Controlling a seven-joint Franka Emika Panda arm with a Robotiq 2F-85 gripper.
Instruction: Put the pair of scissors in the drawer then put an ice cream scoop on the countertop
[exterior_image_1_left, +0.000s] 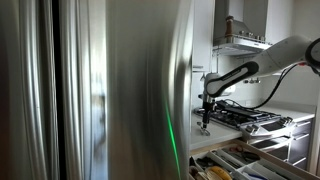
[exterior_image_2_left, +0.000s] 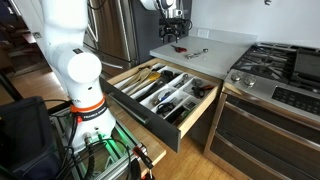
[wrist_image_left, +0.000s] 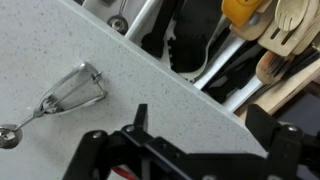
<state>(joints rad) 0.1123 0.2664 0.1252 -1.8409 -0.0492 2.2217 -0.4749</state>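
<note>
The red scissors (exterior_image_2_left: 179, 49) are on the countertop, away from the scoop. My open gripper should move toward their handles (wrist_image_left: 122, 172) next until its fingers can close there.
The metal ice cream scoop (wrist_image_left: 65, 95) lies on the pale speckled countertop (wrist_image_left: 150, 80); it also shows in an exterior view (exterior_image_2_left: 196, 53). My gripper (wrist_image_left: 205, 115) is open and empty, just above the countertop and beside the scoop, near the counter's edge. It shows in both exterior views (exterior_image_2_left: 178, 43) (exterior_image_1_left: 204, 122). The wide drawer (exterior_image_2_left: 200, 105) is pulled out below the counter, with several utensils between its white dividers. Its contents fill the top right of the wrist view (wrist_image_left: 240, 40). The red scissors lie on the countertop near the scoop.
A black gas hob (exterior_image_2_left: 285, 70) with grates sits beside the countertop, with dark oven doors (exterior_image_2_left: 260, 135) under it. A tall steel fridge (exterior_image_1_left: 100, 90) fills most of an exterior view. The robot's white base (exterior_image_2_left: 83, 131) stands in front of the open drawer.
</note>
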